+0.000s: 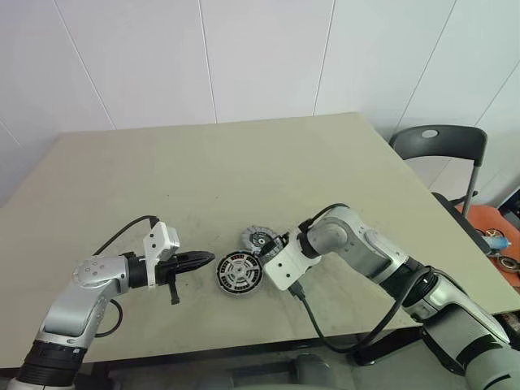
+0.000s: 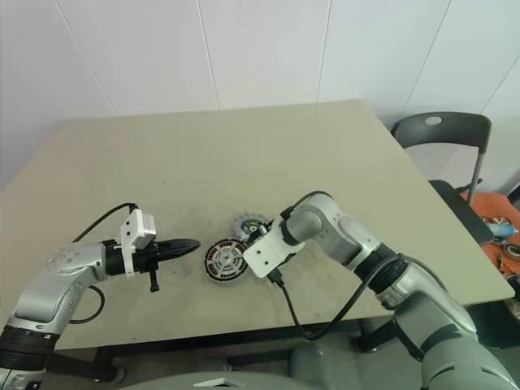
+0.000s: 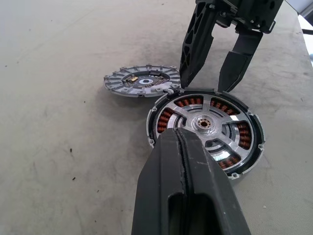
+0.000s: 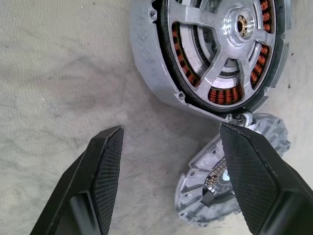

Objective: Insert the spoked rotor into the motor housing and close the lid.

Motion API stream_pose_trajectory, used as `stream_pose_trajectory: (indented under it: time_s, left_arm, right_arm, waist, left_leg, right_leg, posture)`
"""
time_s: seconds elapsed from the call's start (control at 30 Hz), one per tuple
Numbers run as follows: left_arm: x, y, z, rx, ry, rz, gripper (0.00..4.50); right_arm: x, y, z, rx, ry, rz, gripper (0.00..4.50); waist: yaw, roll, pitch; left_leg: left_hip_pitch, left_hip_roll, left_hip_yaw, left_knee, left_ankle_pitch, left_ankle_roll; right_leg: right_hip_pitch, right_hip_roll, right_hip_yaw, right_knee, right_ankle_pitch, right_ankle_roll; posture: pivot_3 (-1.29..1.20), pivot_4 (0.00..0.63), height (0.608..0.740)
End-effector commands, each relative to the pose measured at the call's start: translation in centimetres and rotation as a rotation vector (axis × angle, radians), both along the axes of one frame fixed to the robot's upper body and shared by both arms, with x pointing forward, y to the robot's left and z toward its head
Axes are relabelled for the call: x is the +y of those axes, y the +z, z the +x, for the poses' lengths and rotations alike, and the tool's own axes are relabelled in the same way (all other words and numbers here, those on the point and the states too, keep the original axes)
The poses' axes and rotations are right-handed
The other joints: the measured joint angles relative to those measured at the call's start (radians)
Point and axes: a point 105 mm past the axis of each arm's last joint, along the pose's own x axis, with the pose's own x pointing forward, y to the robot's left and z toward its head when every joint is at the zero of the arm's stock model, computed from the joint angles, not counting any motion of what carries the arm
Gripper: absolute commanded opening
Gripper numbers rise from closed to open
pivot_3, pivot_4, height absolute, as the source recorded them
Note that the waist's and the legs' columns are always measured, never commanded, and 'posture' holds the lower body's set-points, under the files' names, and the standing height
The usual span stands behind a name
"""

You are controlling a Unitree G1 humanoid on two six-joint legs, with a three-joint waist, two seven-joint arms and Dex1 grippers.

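Note:
The housing is crowding the lid's edge (image 3: pixel 169 90), so next my right gripper grabs the housing's rim (image 4: pixel 193 110), tips it up and sets it farther over before taking the lid.
The spoked rotor (image 3: pixel 220 105), with copper windings and a small metal hub, lies inside the silver motor housing (image 4: pixel 146 63) on the table. The lid (image 3: pixel 142 81), a grey disc with a notched rim, lies just beyond the housing and close against it. My left gripper (image 1: pixel 203 260) is shut and empty, and its tip points at the housing's near side. My right gripper (image 1: pixel 278 244) hangs open over the spot where the lid meets the housing. One finger sits over the lid's edge and the other by the housing's rim, with nothing between them.
The tan table (image 1: pixel 203 171) stretches wide behind the parts. A dark chair (image 1: pixel 443 146) stands off its right edge, with an orange object (image 1: pixel 496 231) on the floor beyond. A black cable (image 1: pixel 325 333) hangs from my right wrist over the table's front edge.

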Motion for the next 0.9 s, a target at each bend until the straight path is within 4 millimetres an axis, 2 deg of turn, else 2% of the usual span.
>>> stream_pose_trajectory:
  time_s: [0.03, 0.33, 0.5, 0.6, 0.73, 0.83, 0.9]
  left_arm:
    - [0.3, 0.8, 0.2, -0.031, 0.004, 0.005, 0.0]
    - [0.6, 0.4, 0.5, -0.024, 0.019, 0.007, 0.0]
    - [0.8, 0.3, 0.7, -0.026, 0.027, 0.009, 0.0]
    - [0.7, 0.3, 0.8, -0.027, 0.03, 0.008, 0.0]
    - [0.5, 0.6, 0.7, -0.032, 0.031, 0.007, 0.0]
    - [0.3, 0.8, 0.7, -0.035, 0.031, 0.005, 0.0]
    - [0.2, 0.9, 0.8, -0.037, 0.031, 0.004, 0.0]
  right_arm:
    - [1.4, 2.5, 0.6, -0.109, 0.057, 0.058, 3.26]
    - [2.9, 2.6, -0.7, -0.12, 0.145, 0.092, 3.26]
    - [2.6, 1.4, -1.3, -0.071, 0.152, 0.065, 3.26]
    - [2.4, 0.7, -1.6, -0.047, 0.151, 0.046, 2.67]
    - [1.9, 0.3, -1.6, -0.034, 0.138, 0.034, 1.49]
    - [1.8, 0.5, -1.3, -0.041, 0.128, 0.035, 0.95]
    - [1.8, 0.6, -1.2, -0.044, 0.121, 0.043, 0.88]
  waist:
    - [0.0, 0.0, 0.0]
    - [0.004, 0.0, 0.0]
    - [0.004, 0.0, 0.0]
    - [0.004, 0.0, 0.0]
    - [-0.001, 0.0, 0.0]
    - [0.002, 0.001, 0.0]
    - [0.004, 0.001, 0.0]
  left_leg:
    - [0.0, 0.0, 0.0, 0.0, 0.0, 0.0]
    - [-0.003, 0.0, 0.0, 0.0, 0.0, 0.0]
    - [-0.004, 0.0, 0.0, 0.0, 0.0, 0.0]
    - [-0.004, 0.0, 0.0, 0.0, 0.0, 0.0]
    - [-0.003, 0.0, 0.0, 0.0, 0.0, 0.0]
    - [0.001, 0.0, 0.0, 0.0, 0.0, 0.0]
    - [0.002, 0.0, 0.0, 0.0, 0.0, 0.0]
  right_leg:
    - [0.0, 0.0, 0.0, 0.0, 0.0, 0.0]
    - [-0.002, 0.0, 0.0, -0.002, 0.0, 0.0]
    - [-0.004, 0.0, 0.0, -0.002, 0.0, 0.0]
    - [-0.003, 0.0, 0.0, -0.002, 0.0, 0.0]
    - [-0.003, 0.0, 0.0, -0.001, 0.0, 0.0]
    - [0.0, 0.0, 0.0, 0.0, 0.0, 0.0]
    - [0.002, 0.0, 0.0, 0.0, 0.0, 0.0]
  posture:
    - [0.0, 0.0, 0.74]
    - [0.0, 0.0, 0.74]
    - [0.0, 0.0, 0.74]
    - [0.0, 0.0, 0.74]
    - [0.0, 0.0, 0.74]
    - [0.0, 0.0, 0.74]
    - [0.0, 0.0, 0.74]
